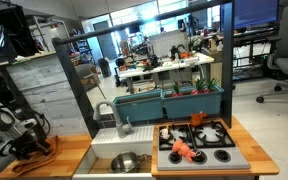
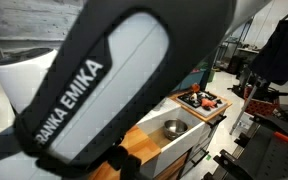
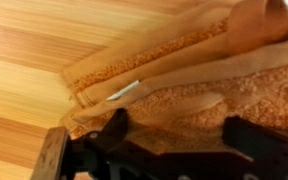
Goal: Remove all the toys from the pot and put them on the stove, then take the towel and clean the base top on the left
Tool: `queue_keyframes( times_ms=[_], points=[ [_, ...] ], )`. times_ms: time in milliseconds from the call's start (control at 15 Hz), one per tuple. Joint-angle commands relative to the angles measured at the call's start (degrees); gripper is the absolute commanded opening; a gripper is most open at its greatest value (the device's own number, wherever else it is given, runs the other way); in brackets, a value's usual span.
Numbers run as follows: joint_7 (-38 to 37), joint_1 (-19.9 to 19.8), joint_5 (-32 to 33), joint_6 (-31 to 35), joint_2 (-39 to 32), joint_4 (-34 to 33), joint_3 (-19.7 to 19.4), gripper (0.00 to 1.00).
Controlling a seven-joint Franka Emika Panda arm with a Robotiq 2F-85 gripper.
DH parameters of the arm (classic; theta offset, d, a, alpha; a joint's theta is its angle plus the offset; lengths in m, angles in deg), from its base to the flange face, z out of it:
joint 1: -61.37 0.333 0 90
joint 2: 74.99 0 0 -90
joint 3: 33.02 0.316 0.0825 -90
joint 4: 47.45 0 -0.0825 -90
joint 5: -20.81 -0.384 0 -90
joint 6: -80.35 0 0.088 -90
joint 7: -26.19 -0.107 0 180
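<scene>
Next, my gripper wipes the towel back toward the wood (image 1: 75,145) beside the sink, because the towel is already close to the outer front end of the base top (image 1: 22,167).
The orange towel (image 3: 184,70) lies rumpled on the light wooden base top (image 3: 34,60). In the wrist view my gripper (image 3: 179,135) is open, with its two dark fingertips pressed down on the towel and a fold of cloth between them. In an exterior view the gripper (image 1: 24,147) sits over the towel (image 1: 44,148) on the base top (image 1: 69,150) at the left. The silver pot (image 1: 129,160) stands in the sink. The toys lie on the grey stove (image 1: 224,155): an orange one (image 1: 197,118), a whitish one (image 1: 166,132) and a red-pink one (image 1: 184,150).
A white sink basin (image 1: 104,150) with a grey tap (image 1: 119,118) lies between base top and stove. A teal planter box (image 1: 169,100) stands behind it. My arm fills most of an exterior view (image 2: 94,80); the pot (image 2: 173,127) and stove (image 2: 204,100) show beyond it.
</scene>
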Motion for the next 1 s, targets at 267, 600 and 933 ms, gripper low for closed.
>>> queue_keyframes(
  times_ms=[267,600,933],
  points=[
    [-4.2,-8.6,-5.6,-0.5,-7.0,-8.6,-2.2,1.00],
    [-2.4,-11.8,-5.9,-0.2,-6.1,-6.6,-0.6,1.00],
    [0.9,-7.0,-5.3,3.8,-5.7,-5.1,4.5,1.00]
  ],
)
